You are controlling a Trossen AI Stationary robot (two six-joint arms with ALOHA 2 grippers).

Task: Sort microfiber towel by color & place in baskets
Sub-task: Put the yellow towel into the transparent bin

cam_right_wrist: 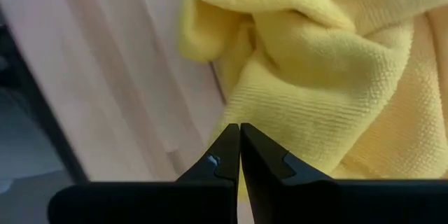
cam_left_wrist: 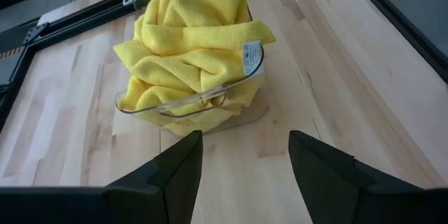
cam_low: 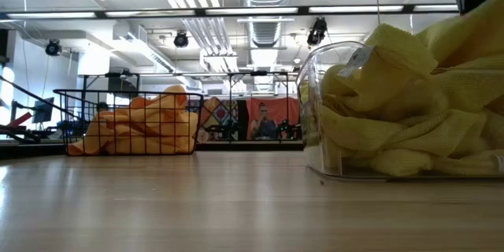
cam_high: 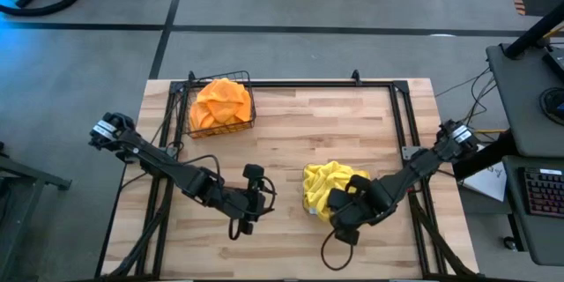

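Next, my right gripper moves outward and pushes the folds (cam_low: 394,51) beside the label down inside, because the yellow towel's labelled edge (cam_left_wrist: 253,57) sticks out over the clear plastic bin's rim.
The yellow towels (cam_high: 324,179) are heaped in the clear plastic bin (cam_left_wrist: 189,102), spilling above its rim, right of the table's middle. They also fill the bin (cam_low: 315,87) in the low view. The orange towels (cam_high: 220,104) are piled in the dark wire basket (cam_high: 250,97) at the far left. My left gripper (cam_high: 256,196) hangs open over bare wood left of the bin, and its wrist view (cam_left_wrist: 245,140) faces the bin. My right gripper (cam_high: 345,211) is shut over the bin's near right side, right at the yellow pile (cam_right_wrist: 329,84). My right gripper (cam_right_wrist: 239,129) has its shut fingertips close against a fold of the yellow towel pile (cam_right_wrist: 280,112), with nothing showing between them. I cannot tell whether they touch the cloth.
Black frame rails (cam_high: 401,115) run along the table's left, right and far sides. A dark cable loop (cam_high: 335,251) lies near the near edge below the right gripper. Bare wood (cam_high: 308,123) lies between the basket and the bin.
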